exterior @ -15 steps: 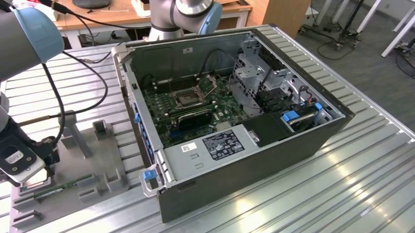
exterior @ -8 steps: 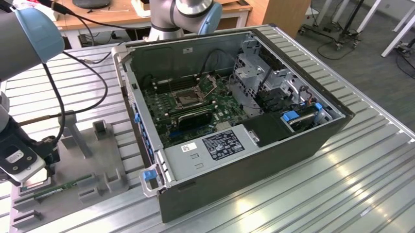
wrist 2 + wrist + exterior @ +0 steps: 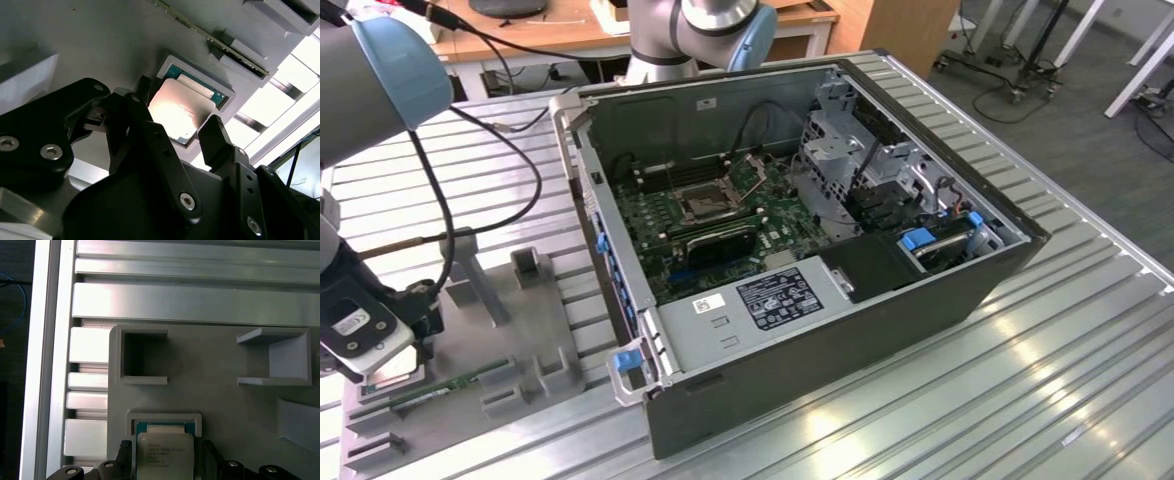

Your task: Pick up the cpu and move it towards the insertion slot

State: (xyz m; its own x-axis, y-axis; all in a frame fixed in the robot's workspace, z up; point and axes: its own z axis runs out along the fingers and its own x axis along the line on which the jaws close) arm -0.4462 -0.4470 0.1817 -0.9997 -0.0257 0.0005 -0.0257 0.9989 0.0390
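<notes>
The cpu (image 3: pixel 165 456) will come loose when I lift it and leave the plate behind, because the pocket has just a low rim (image 3: pixel 164 417) and is open at the top.
The cpu (image 3: pixel 172 120), a flat square chip with a silvery top and green rim, lies in a shallow pocket of the grey fixture plate (image 3: pixel 220 405). In both wrist views my gripper (image 3: pixel 178 111) stands open astride it, one black finger (image 3: pixel 141 95) at one edge and the other finger (image 3: pixel 216 131) at the opposite edge. The first wrist view shows the cpu (image 3: pixel 165 452) between the gripper (image 3: pixel 166 460) fingers with narrow gaps. In the exterior view the gripper (image 3: pixel 376 362) hangs low at the left. The insertion slot (image 3: pixel 707 203) sits on the motherboard inside the open computer case.
A long green memory stick (image 3: pixel 434 392) lies on the fixture plate beside the cpu pocket. Grey upright holders (image 3: pixel 474 275) rise from the plate. The open black computer case (image 3: pixel 854 300) stands to the exterior view's right on the ribbed metal table (image 3: pixel 1067 380). A black cable (image 3: pixel 447 200) trails along the arm.
</notes>
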